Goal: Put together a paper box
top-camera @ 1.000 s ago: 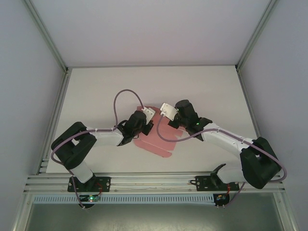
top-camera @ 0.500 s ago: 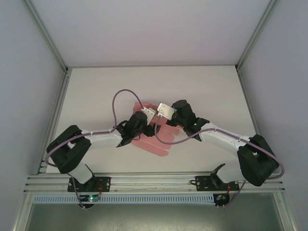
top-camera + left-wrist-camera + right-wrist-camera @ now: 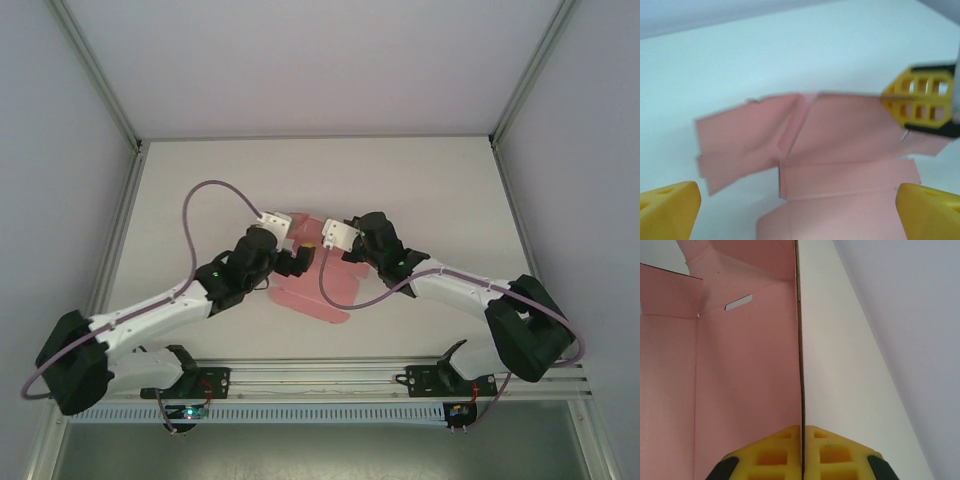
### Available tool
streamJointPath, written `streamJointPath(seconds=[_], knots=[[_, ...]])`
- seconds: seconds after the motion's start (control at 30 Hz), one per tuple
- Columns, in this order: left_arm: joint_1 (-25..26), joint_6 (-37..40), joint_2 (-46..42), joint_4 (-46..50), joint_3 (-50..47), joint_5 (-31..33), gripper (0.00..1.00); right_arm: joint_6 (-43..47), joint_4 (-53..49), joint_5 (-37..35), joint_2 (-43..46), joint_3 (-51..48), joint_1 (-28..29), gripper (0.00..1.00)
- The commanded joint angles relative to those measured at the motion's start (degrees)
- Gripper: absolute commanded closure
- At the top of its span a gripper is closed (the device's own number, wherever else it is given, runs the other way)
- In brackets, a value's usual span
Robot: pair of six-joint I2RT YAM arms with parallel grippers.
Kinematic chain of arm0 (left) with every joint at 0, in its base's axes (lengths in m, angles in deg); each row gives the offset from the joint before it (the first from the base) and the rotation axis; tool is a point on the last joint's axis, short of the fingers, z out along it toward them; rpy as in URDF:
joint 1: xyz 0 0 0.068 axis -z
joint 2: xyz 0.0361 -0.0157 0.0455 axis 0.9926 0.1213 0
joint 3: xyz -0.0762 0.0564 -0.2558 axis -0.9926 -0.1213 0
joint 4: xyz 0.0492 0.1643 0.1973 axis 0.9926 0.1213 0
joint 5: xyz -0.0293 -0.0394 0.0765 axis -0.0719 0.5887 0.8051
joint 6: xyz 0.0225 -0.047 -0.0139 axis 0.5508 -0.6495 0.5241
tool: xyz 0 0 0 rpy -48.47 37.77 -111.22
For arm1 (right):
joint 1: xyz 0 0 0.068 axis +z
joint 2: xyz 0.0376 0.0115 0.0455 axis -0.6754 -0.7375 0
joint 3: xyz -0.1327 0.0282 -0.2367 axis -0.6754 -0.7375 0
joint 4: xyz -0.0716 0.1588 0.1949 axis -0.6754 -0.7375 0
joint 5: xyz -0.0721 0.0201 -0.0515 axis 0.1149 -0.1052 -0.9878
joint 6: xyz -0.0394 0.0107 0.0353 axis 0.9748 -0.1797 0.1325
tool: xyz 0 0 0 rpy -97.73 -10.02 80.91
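Observation:
The end flap [image 3: 742, 135] reaches out past the crease of the raised panel, so my left gripper should move back and approach the flap from its outer side [image 3: 701, 150].
The paper box [image 3: 312, 288] is a pink die-cut sheet, partly folded, lying at the middle of the table between the two arms. My right gripper [image 3: 313, 243] is shut on the edge of one raised panel. In the right wrist view that thin edge runs straight up from between the yellow fingers [image 3: 802, 432], with the pink panel [image 3: 740, 365] and its slot to the left. My left gripper [image 3: 296, 260] stands wide open over the sheet's left part. Its yellow fingertips [image 3: 670, 205] sit at both lower corners, nothing between them but the creased flaps [image 3: 840, 140] below. The right gripper's fingers [image 3: 920, 100] show at the flaps' far right.
The white table [image 3: 420, 180] is bounded by aluminium frame posts at the left [image 3: 120, 230] and right [image 3: 515, 220]. A rail [image 3: 320, 375] runs along the near edge. Purple cables [image 3: 210, 195] loop over both arms.
My left gripper has gone from shut to wide open, and its arm has risen while the wrist shifted toward the sheet's far left. The right gripper has moved slightly left, still pinching the panel.

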Motion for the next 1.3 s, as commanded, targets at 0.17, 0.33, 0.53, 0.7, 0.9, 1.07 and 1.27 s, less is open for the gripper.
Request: streamJointPath(seconds=[0.17, 0.33, 0.53, 0.7, 0.9, 1.07, 1.27], knots=[[-13.9, -16.4, -3.7, 13.2, 1.6, 6.4, 0.0, 5.1, 6.1, -2.6, -1.3, -2.2, 2.5, 1.0], [-24.9, -21.9, 0.0, 11.0, 1.1, -1.0, 0.0, 6.8, 7.9, -1.6, -0.6, -3.3, 3.4, 1.0], [-28.9, -21.6, 9.3, 6.8, 4.1, -5.3, 0.0, 7.4, 8.2, -2.8, -0.9, -3.4, 4.3, 1.0], [-28.9, -16.2, 16.4, -0.2, 5.6, -15.5, 0.0, 8.1, 8.1, -4.1, -2.0, -3.1, 4.7, 1.0], [-28.9, -11.4, 21.5, -5.3, 6.6, -28.7, 0.0, 7.9, 7.9, -4.6, -2.1, -2.8, 4.8, 1.0], [-28.9, -9.7, 22.3, -7.4, 4.9, -33.4, 0.01, 7.7, 7.7, -6.1, -2.3, -2.7, 4.9, 1.0], [-27.9, -7.1, 22.3, -14.1, 1.8, -42.9, 0.18, 6.8, 6.9, -6.9, -3.1, -2.1, 4.9, 1.0]])
